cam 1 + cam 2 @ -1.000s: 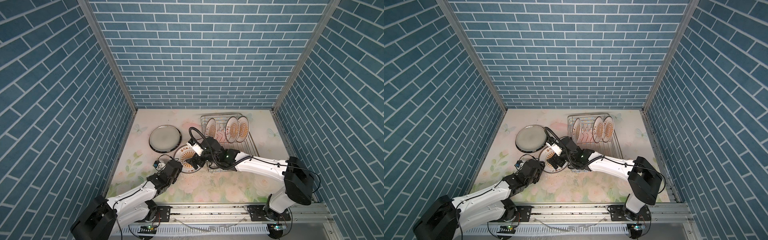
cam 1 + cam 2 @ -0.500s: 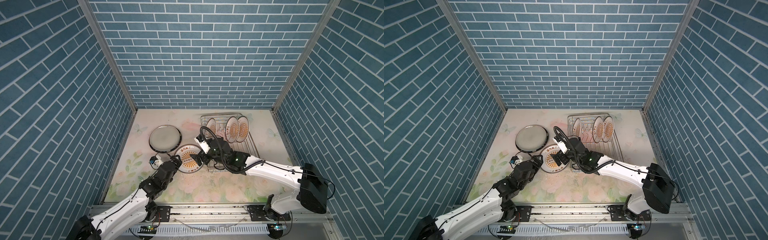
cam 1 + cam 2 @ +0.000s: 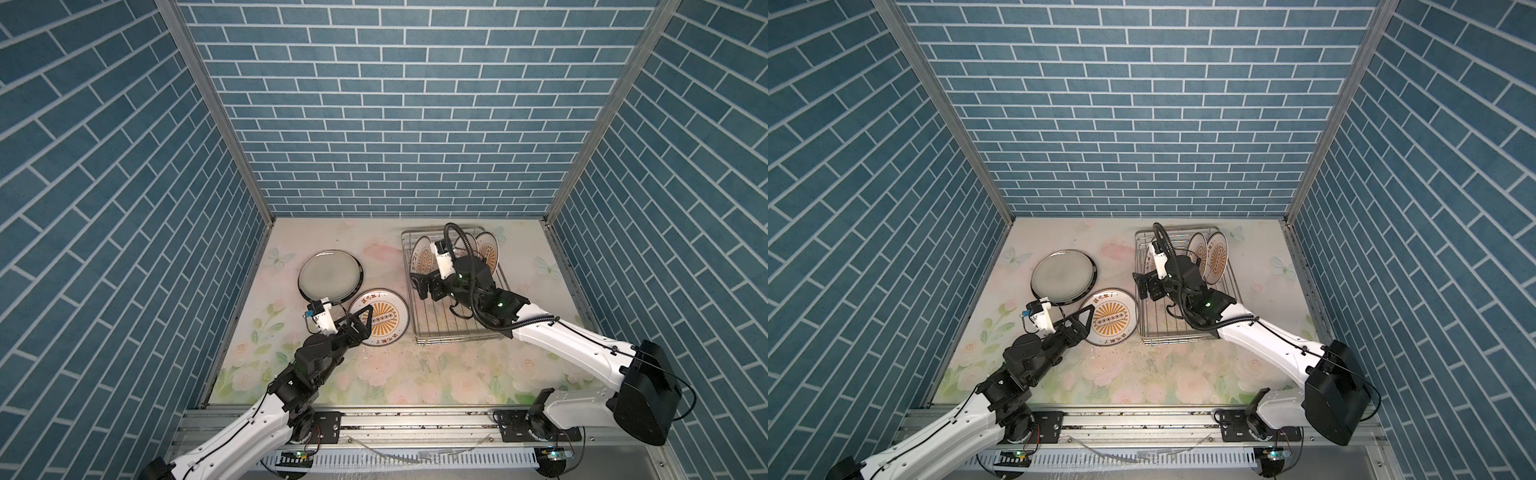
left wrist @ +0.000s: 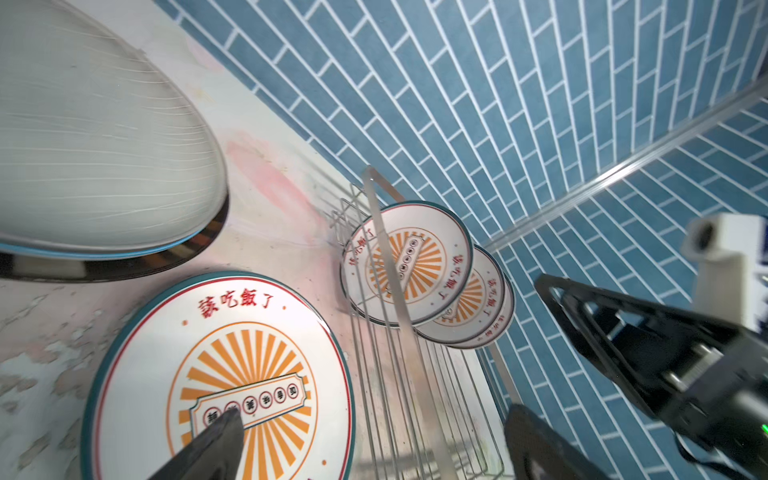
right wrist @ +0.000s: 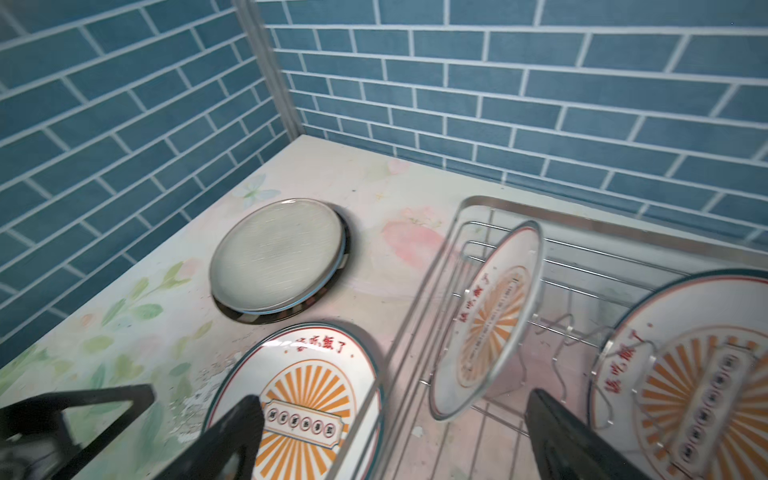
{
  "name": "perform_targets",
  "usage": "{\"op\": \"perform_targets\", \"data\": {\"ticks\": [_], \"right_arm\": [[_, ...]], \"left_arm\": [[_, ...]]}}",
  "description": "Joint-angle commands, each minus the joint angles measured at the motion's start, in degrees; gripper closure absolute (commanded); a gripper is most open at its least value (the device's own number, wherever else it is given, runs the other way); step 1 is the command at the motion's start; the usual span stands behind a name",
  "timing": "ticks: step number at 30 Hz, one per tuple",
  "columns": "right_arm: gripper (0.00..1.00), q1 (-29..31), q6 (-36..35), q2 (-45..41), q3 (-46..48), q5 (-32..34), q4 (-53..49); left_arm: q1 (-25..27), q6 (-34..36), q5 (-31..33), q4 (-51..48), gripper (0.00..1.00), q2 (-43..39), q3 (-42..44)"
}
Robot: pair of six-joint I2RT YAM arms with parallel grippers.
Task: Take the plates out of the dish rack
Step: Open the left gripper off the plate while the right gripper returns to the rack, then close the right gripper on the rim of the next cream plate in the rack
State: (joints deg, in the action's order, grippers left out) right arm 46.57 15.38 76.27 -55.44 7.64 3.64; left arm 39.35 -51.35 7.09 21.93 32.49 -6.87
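The nearest upright plate has a wide gap (image 5: 566,344) between it and the next one, so the robot's right gripper should keep moving toward the nearest plate's rim (image 5: 521,329) and close there.
The wire dish rack (image 3: 457,328) (image 3: 1187,332) stands at the back right with three sunburst plates upright in its prongs (image 4: 409,262) (image 5: 490,320). A fourth sunburst plate (image 3: 384,318) (image 3: 1111,318) lies flat on the table beside the rack's left side. The larger grey plate (image 3: 330,274) (image 3: 1062,275) lies flat behind it. My left gripper (image 3: 359,323) (image 4: 376,419) is open and empty just above the flat plate's near edge. My right gripper (image 3: 428,287) (image 5: 395,403) hangs open and empty over the rack's left rim, close to the nearest upright plate.
Blue brick walls close in the flowered table (image 3: 415,374) on three sides. The rack's raised rim (image 5: 582,224) runs between my right fingers. The two arms' grippers are close together around the flat plate and the rack's left edge.
The left gripper opened wider and reached a little further over the flat sunburst plate. The right gripper drew away from that plate, back and right, to the rack's left rim.
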Motion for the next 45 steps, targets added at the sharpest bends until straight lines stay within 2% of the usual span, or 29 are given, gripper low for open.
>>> {"op": "perform_targets", "data": {"ticks": [1, 4, 9, 14, 17, 20, 23, 29, 31, 34, 38, 45], "right_arm": [[0.01, -1.8, 4.2, -2.1, 0.5, 2.9, -2.4], [0.01, -5.7, 6.9, -1.5, -1.2, -1.4, -5.6], [0.01, -7.8, 7.8, 0.6, -6.1, 4.0, -10.9], [0.01, -10.8, 9.5, 3.5, -8.1, 3.8, -10.5], [0.09, -11.6, 9.1, 6.9, -10.0, 3.4, -8.4], [0.21, -11.9, 9.3, 11.0, -13.9, 2.9, -9.6], [0.27, -11.9, 9.5, 14.1, -16.3, 1.8, -9.4], [0.27, -11.3, 9.6, 13.5, -14.3, 1.3, -5.7], [0.26, -11.3, 8.5, 14.4, -15.3, -1.2, -6.8], [0.29, -10.9, 8.6, 15.5, -15.3, -1.7, -5.6], [0.38, -9.9, 8.6, 19.1, -19.1, 0.5, -9.4], [0.45, -7.3, 7.8, 24.1, -24.4, 10.9, -14.7]], "left_arm": [[-0.2, 6.7, -6.4, 4.3, 0.00, 2.3, -2.7], [-0.1, 8.3, -9.2, 7.2, 0.00, 6.7, -4.2], [-0.1, 9.3, -13.6, 13.8, 0.00, 14.1, -7.1], [0.2, 10.0, -16.1, 20.2, 0.00, 21.5, -10.0], [0.4, 9.0, -17.4, 23.2, 0.00, 25.0, -11.0], [1.0, 9.2, -18.4, 18.3, 0.00, 26.4, -14.2], [1.3, 10.0, -16.8, 17.5, 0.00, 26.7, -14.3], [1.3, 11.0, -13.2, 16.9, 0.00, 25.1, -12.7], [1.3, 10.7, -12.1, 16.0, 0.00, 25.2, -12.7], [1.3, 10.1, -11.5, 16.0, 0.00, 26.0, -12.7], [1.3, 9.8, -12.0, 16.5, 0.00, 27.2, -13.0], [1.3, 9.0, -12.1, 18.7, 0.00, 28.5, -11.9]]}}
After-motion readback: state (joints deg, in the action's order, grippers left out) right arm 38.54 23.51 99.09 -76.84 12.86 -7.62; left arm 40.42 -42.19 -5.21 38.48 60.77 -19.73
